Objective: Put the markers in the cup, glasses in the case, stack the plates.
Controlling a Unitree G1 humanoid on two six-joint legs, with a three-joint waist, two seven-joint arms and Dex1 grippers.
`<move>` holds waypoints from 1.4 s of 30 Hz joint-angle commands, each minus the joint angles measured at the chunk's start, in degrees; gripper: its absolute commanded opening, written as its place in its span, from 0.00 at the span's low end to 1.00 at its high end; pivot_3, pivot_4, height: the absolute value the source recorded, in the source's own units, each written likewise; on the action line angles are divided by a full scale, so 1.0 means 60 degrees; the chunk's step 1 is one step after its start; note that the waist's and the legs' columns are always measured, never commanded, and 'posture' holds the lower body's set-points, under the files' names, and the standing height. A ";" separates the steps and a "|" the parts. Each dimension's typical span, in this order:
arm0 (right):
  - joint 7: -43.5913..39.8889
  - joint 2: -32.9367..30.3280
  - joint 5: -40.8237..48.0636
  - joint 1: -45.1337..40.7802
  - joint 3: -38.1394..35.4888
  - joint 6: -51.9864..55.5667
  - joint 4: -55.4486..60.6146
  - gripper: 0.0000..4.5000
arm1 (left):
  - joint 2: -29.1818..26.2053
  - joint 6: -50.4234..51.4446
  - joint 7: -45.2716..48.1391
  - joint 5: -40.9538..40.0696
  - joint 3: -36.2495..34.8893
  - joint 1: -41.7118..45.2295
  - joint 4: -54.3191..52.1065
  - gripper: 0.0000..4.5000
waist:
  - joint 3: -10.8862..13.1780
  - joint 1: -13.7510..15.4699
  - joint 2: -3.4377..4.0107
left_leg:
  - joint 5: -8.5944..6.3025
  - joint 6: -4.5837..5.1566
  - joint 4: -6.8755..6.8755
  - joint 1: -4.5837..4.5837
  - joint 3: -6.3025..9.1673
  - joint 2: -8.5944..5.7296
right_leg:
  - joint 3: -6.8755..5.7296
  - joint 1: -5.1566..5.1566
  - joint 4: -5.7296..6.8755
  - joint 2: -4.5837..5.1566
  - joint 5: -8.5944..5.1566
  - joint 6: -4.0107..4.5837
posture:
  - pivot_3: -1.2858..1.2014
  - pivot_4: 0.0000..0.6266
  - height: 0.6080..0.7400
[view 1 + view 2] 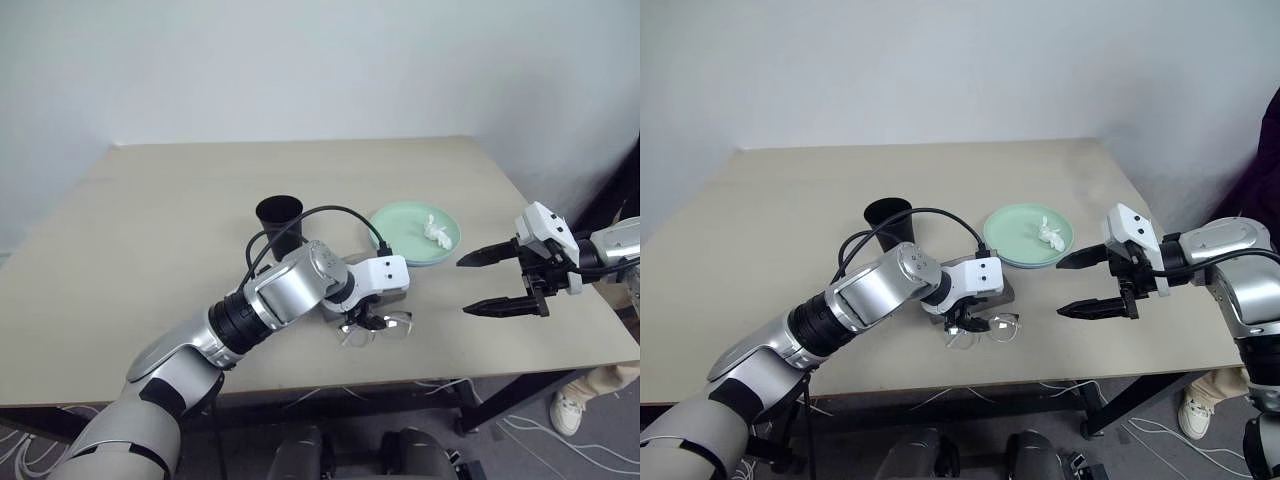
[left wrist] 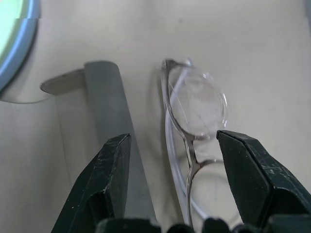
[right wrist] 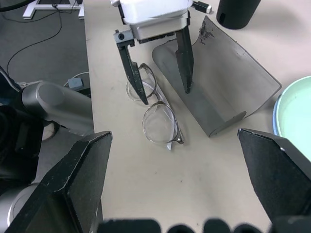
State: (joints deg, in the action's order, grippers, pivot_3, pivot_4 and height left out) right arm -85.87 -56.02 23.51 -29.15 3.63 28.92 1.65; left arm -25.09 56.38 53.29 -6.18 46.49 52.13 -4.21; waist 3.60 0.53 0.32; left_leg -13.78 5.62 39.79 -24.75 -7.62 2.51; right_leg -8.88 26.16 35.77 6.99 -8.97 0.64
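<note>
I should expect a marker to be hidden in front of the black cup when I lift, because the arm (image 1: 265,301) behind my left gripper covers that spot.
The wire-rimmed glasses (image 3: 158,121) lie flat on the table near its front edge, beside the open grey case (image 3: 218,82). My left gripper (image 3: 165,96) points down over them, open, with one finger at the glasses' frame and the other over the case's inside. In the left wrist view the glasses (image 2: 197,102) lie between the spread fingers, with the case (image 2: 104,92) alongside. The black cup (image 1: 280,222) stands just behind. The mint green plate (image 1: 400,228) sits on a blue-rimmed plate (image 2: 22,53). My right gripper (image 1: 465,288) hovers open to the right. The markers are out of view.
A crumpled white tissue (image 1: 435,230) lies in the green plate. The table's right edge (image 1: 570,250) runs under my right gripper. A person's shoe (image 1: 566,412) stands on the floor at the right, and cables (image 1: 420,385) hang below the table's front.
</note>
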 commanded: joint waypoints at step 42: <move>0.0136 0.0124 0.0019 -0.0607 -0.0078 -0.0130 -0.0015 1.00 | -0.0041 0.0131 0.1537 -0.0192 -0.1659 0.0571 -0.0484 0.00 | 0.0003 -0.0002 -0.0002 | -0.0001 0.0003 0.0006 -0.0001 0.0002 0.0000 | -0.0001 -0.0001 0.0001 0.0000 0.0000 0.0000 | 0.52 0.00 0.72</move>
State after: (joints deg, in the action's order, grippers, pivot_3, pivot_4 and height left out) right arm -84.85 -55.26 23.34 -30.96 3.82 29.04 1.24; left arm -24.85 57.07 62.21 -6.62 39.50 53.14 -6.12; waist 3.62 0.52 0.31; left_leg -13.78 5.64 39.83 -24.76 -7.61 2.52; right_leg -8.90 26.15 35.77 6.98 -8.97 0.64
